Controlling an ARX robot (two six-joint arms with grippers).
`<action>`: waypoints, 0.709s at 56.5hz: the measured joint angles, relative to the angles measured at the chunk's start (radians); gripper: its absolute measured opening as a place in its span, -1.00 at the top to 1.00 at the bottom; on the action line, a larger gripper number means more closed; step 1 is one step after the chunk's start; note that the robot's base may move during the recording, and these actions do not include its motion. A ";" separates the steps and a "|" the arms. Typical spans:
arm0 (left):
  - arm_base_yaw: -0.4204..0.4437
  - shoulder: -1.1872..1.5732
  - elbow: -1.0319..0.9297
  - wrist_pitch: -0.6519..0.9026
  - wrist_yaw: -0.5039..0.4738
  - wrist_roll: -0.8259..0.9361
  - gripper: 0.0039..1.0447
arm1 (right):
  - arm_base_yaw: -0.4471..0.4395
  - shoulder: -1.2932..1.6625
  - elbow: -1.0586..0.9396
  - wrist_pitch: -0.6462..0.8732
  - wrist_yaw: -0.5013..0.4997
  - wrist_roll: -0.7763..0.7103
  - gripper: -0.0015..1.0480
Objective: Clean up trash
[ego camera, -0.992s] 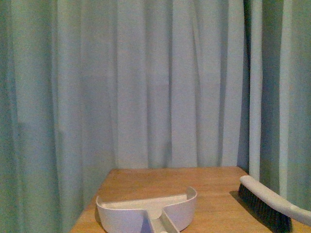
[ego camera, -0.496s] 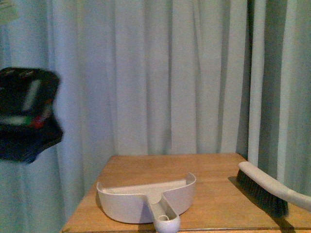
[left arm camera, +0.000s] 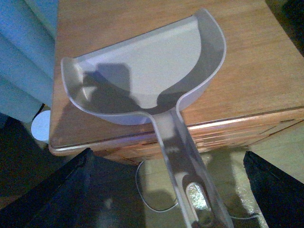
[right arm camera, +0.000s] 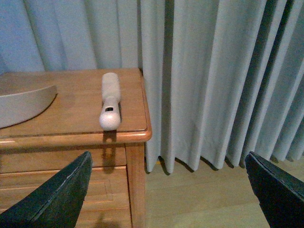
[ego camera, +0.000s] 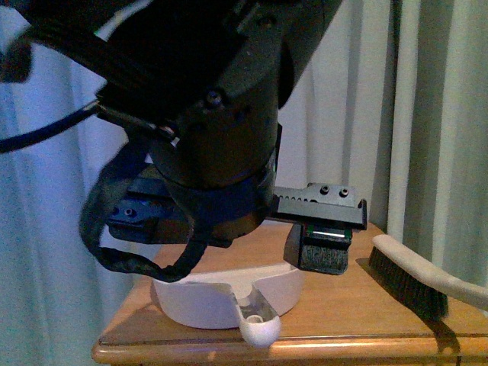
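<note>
A tall curved side (ego camera: 197, 306) is closing off the dustpan's handle end, so the pale pinkish-grey dustpan (ego camera: 241, 277) will hold swept trash there when I carry it with its opening up.
The trash is out of view in every frame. A pale pinkish-grey dustpan (ego camera: 229, 301) sits at the front of the wooden table (ego camera: 358, 316). Its handle (left arm camera: 183, 156) sticks out past the table's edge. My left gripper (left arm camera: 167, 154) is open, hanging off the table's front with that handle running between its dark fingers (left arm camera: 61, 190), not touching them. In the front view my left arm (ego camera: 221, 137) fills the upper left. My right gripper (right arm camera: 167, 156) is open with nothing in it, off the table's front right corner and above the floor.
A hand brush (ego camera: 412, 278) with dark bristles lies on the right side of the table, its white handle (right arm camera: 109, 102) reaching the front edge. Pale curtains (right arm camera: 213, 80) hang behind and beside the table. A white cable (left arm camera: 147, 199) lies on the floor below.
My left arm has swung in from the left and now covers much of the front view, above the dustpan. The table's front edge has come into the front view.
</note>
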 joint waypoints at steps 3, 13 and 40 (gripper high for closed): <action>0.002 0.030 0.017 -0.003 -0.009 -0.009 -0.86 | 0.000 0.000 0.000 0.000 0.000 0.000 -0.86; 0.023 0.094 0.036 -0.009 -0.024 -0.039 -0.86 | 0.000 0.000 0.000 0.000 0.000 0.000 -0.86; 0.050 0.206 0.090 -0.021 0.001 -0.102 -0.86 | 0.000 0.000 0.000 0.000 0.000 0.000 -0.86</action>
